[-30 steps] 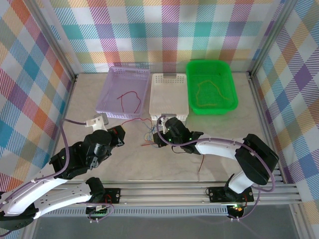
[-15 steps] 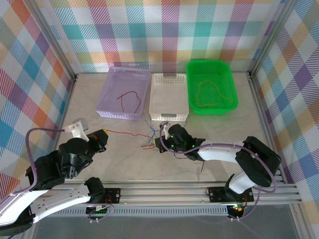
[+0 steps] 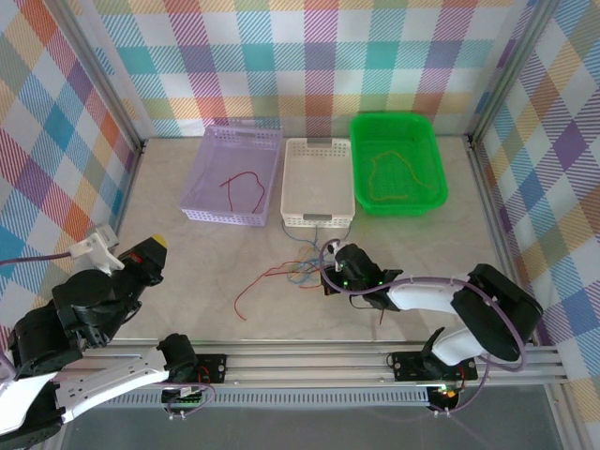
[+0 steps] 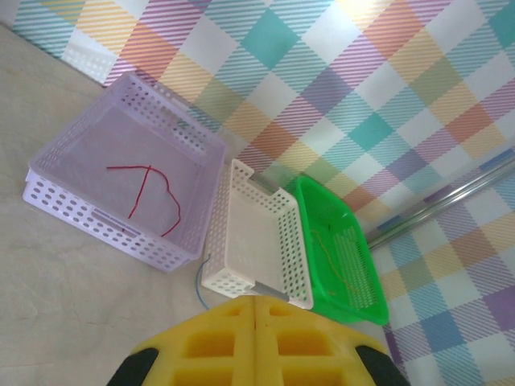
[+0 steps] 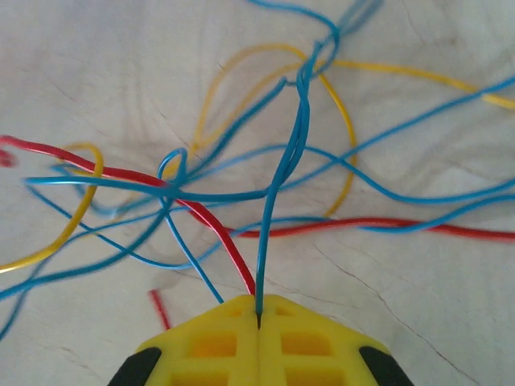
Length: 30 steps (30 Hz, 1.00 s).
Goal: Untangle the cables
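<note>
The blue cable in my right gripper goes in a loop over the red cable (image 5: 171, 183). Next, my left gripper comes in while my right gripper pulls the red cable out (image 5: 230, 246).
The cables (image 3: 298, 272) lie in a small tangle of blue, red and yellow wires in front of the white basket (image 3: 319, 183). My right gripper (image 3: 329, 275) sits at the tangle's right side. In the right wrist view the right gripper (image 5: 258, 312) is shut on a blue cable (image 5: 282, 173); a red cable (image 5: 211, 227) runs in beside the jaws. A loose red cable (image 3: 251, 287) trails left from the tangle. My left gripper (image 3: 153, 243) is raised far to the left, and in its wrist view the left gripper (image 4: 256, 302) is shut with nothing in it.
The purple basket (image 3: 208, 178) holds two red wires (image 3: 246, 187). The green basket (image 3: 427, 150) holds a yellow-orange wire (image 3: 389, 178). The baskets stand in a row at the back. Metal rails (image 3: 309, 356) edge the table's near side; plaid walls close in the rest.
My left arm pulled back to the left and rose; the red cable that stretched from it now lies slack on the table. The right gripper moved right and nearer with the blue cable.
</note>
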Each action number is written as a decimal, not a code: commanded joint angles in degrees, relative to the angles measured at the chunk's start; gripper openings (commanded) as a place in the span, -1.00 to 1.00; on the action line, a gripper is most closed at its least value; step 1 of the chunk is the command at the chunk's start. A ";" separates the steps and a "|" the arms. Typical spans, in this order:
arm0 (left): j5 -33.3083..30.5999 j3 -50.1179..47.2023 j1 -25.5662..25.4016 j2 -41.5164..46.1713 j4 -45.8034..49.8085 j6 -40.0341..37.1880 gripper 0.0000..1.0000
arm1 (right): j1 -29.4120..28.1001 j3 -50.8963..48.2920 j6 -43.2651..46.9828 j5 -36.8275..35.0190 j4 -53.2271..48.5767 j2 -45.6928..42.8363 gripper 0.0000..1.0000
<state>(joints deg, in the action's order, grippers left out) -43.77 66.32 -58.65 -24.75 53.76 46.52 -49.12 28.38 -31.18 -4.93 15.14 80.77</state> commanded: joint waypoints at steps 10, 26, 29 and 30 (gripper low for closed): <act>16.10 -8.96 -0.15 -14.68 -10.17 -3.99 -0.91 | 0.32 -1.80 4.39 3.29 1.53 -14.13 -1.00; 34.69 -25.44 -0.17 -17.07 -29.05 -9.91 0.13 | 7.36 -4.30 1.58 15.52 3.66 -24.72 -1.00; 34.82 -27.76 -0.15 -17.38 -30.43 -11.28 0.14 | 7.90 -4.14 1.22 17.36 4.08 -25.19 -1.00; 34.97 -28.43 -0.15 -17.33 -30.91 -11.85 0.14 | 7.99 -4.05 1.20 17.74 3.99 -25.21 -1.00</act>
<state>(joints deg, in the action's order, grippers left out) -10.76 39.38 -58.65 -42.17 26.65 37.60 -41.56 24.51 -29.23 9.28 16.95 56.49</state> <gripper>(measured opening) 0.568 0.041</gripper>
